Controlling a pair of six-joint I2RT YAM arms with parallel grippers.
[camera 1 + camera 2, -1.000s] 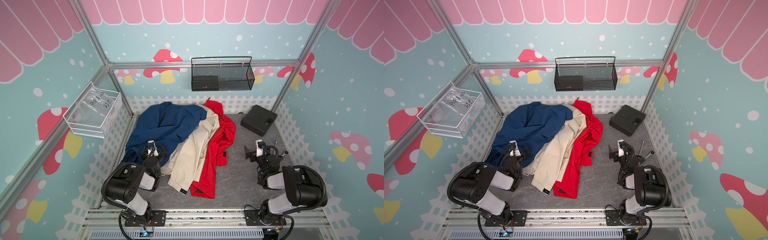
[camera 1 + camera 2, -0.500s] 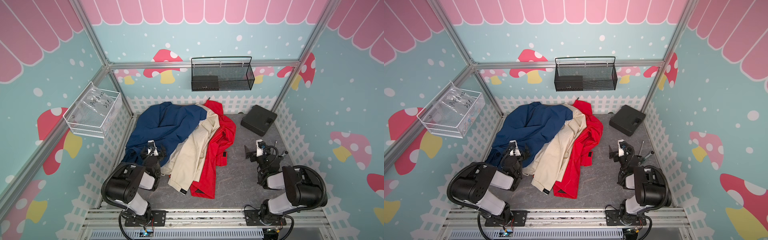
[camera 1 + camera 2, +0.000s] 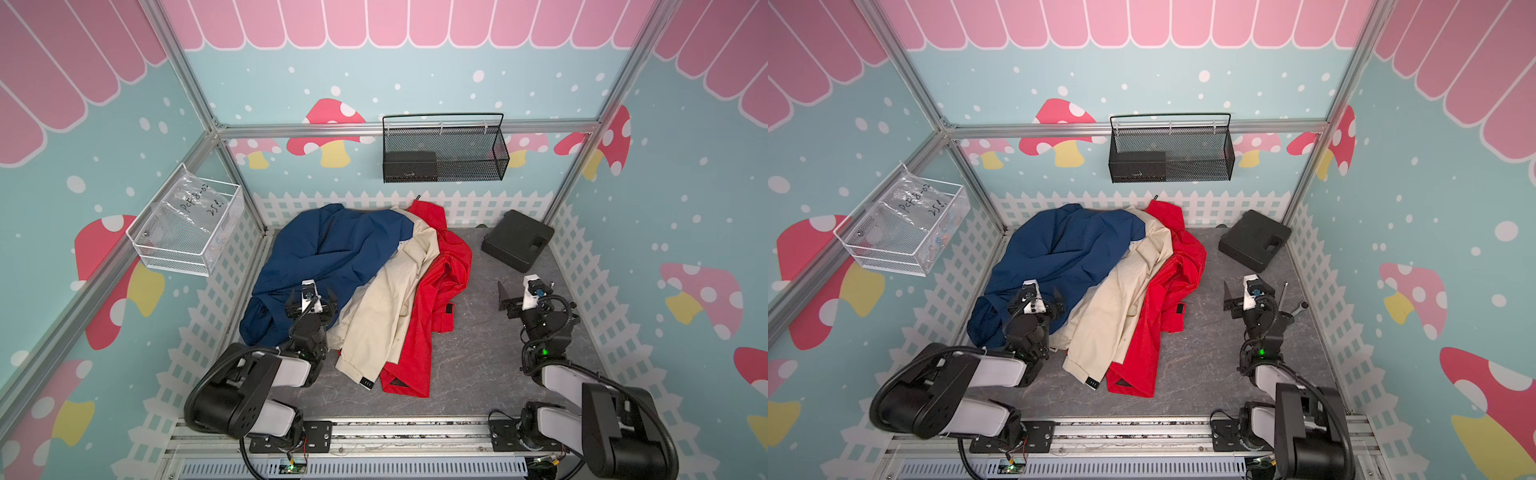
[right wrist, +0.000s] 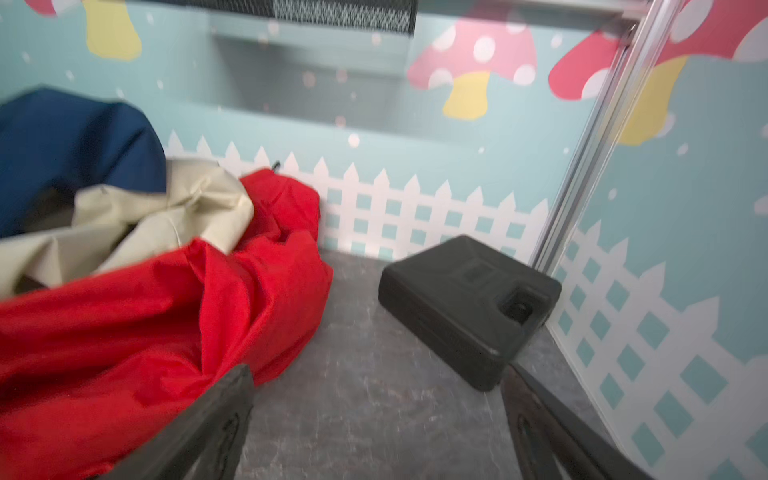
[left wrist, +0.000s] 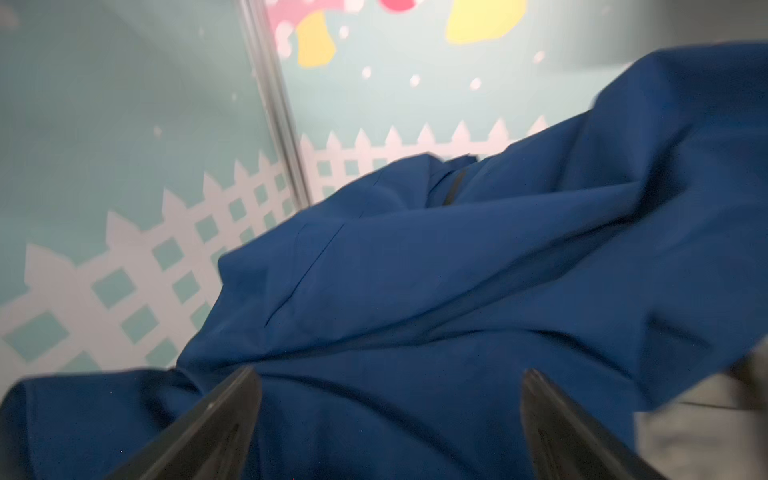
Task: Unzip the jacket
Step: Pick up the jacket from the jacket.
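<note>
The navy jacket (image 3: 340, 244) is bunched up on top of the beige jacket. Next, my left gripper grabs the navy jacket's edge (image 3: 255, 322) by the fence wall and lifts it up before unzipping.
Three jackets lie overlapped on the grey floor in both top views: a navy blue jacket (image 3: 332, 253) at the left, a beige one (image 3: 390, 307) in the middle and a red one (image 3: 436, 299) at the right. On the navy jacket a dark zip line (image 5: 454, 188) runs down from near the collar. My left gripper (image 3: 311, 296) (image 5: 390, 374) hovers open just over the navy jacket's near part, with only cloth below its fingers. Over bare floor to the right of the red jacket (image 4: 145, 316), my right gripper (image 3: 528, 291) (image 4: 376, 370) is open and holds nothing.
A black plastic case (image 3: 517, 245) (image 4: 469, 303) lies in the far right corner. A black mesh basket (image 3: 444, 153) hangs on the back wall. On the left wall hangs a white wire basket (image 3: 187, 232) with a plastic bag. Fence-printed walls close in the floor.
</note>
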